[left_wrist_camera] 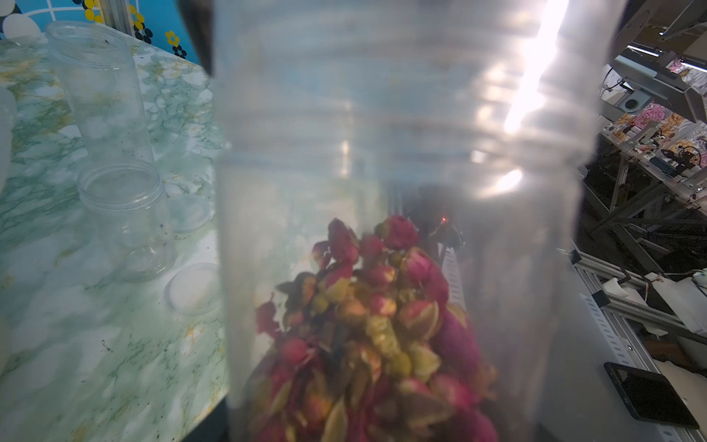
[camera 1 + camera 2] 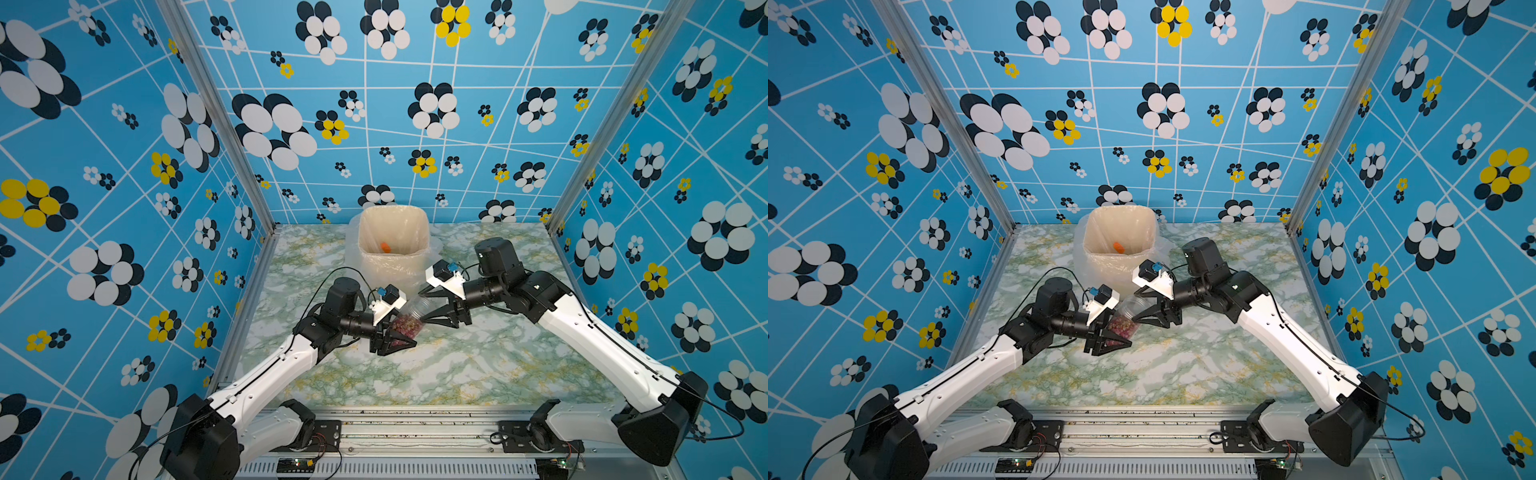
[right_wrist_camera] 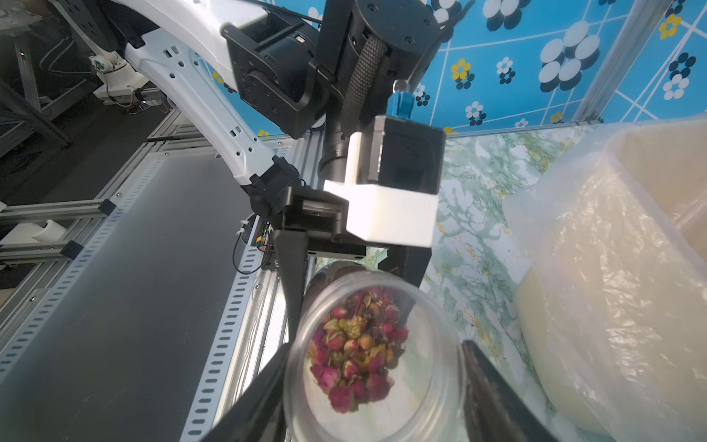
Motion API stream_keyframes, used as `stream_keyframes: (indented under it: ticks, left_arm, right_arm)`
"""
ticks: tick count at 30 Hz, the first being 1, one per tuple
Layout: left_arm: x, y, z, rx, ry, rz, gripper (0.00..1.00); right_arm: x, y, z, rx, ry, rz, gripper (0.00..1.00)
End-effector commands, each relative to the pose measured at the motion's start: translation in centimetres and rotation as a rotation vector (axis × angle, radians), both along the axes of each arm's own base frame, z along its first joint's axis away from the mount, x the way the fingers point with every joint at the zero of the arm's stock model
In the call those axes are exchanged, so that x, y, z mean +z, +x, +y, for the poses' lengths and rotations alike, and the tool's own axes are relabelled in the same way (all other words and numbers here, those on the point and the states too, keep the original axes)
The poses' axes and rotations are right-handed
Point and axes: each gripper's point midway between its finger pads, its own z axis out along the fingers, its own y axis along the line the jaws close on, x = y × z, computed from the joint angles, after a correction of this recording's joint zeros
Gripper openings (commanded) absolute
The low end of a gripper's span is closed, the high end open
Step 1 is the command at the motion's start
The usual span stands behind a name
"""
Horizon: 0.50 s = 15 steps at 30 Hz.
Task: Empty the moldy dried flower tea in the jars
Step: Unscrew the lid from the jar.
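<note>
The clear lid sits on the jar (image 2: 419,305) at the end of my right gripper's twist, so next I open, turn back and regrip the lid (image 3: 374,361) to unscrew it.
A clear jar (image 2: 409,318) (image 2: 1125,316) hangs tilted above the table's middle, with the dried flower tea (image 2: 404,329) (image 1: 375,325) heaped at its lower end. My left gripper (image 2: 401,338) (image 2: 1119,338) is shut on that lower end. My right gripper (image 2: 420,303) (image 3: 377,346) is shut on the jar's upper end, one finger on each side of the round clear lid (image 3: 421,382). Pink and yellow buds (image 3: 355,344) show through it. Two more jars, one tall (image 1: 103,92) and one short (image 1: 126,218), stand open with no tea in them.
The cream plastic-lined bin (image 2: 365,245) (image 2: 1092,241) stands at the back, just behind the right gripper, with an orange piece (image 2: 385,247) inside. Two loose clear lids (image 1: 189,212) (image 1: 193,289) lie by the two open jars. A phone (image 1: 650,394) lies beyond the table's edge.
</note>
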Motion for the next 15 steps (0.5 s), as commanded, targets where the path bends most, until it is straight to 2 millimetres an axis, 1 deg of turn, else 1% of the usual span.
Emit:
stream_keyframes:
  ticks: [1,4,6,10,13,15]
  left_arm:
    - [2.7,1.2,0.1,0.056,-0.053,0.05,0.0]
    - [1.9,2.8,0.6,0.167,-0.001,-0.006,0.0]
    - [1.4,4.0,1.2,0.247,0.04,-0.055,0.0]
    - [0.7,5.7,2.4,0.361,0.114,-0.139,0.0]
    - [0.3,6.3,2.7,0.405,0.153,-0.187,0.0]
    - [0.2,6.6,2.7,0.424,0.178,-0.226,0.0]
  right_arm:
    - [-2.5,3.1,-0.8,-0.139,-0.094,-0.116,0.52]
    - [-0.9,3.1,-0.7,-0.202,-0.03,-0.033,0.72]
    - [0.8,3.2,-0.7,-0.272,0.04,0.047,0.79]
    - [4.0,2.6,-0.8,-0.358,0.204,0.235,0.89]
    - [5.6,2.6,-1.1,-0.424,0.279,0.354,0.93]
    - [6.0,3.2,-1.4,-0.487,0.297,0.417,0.95]
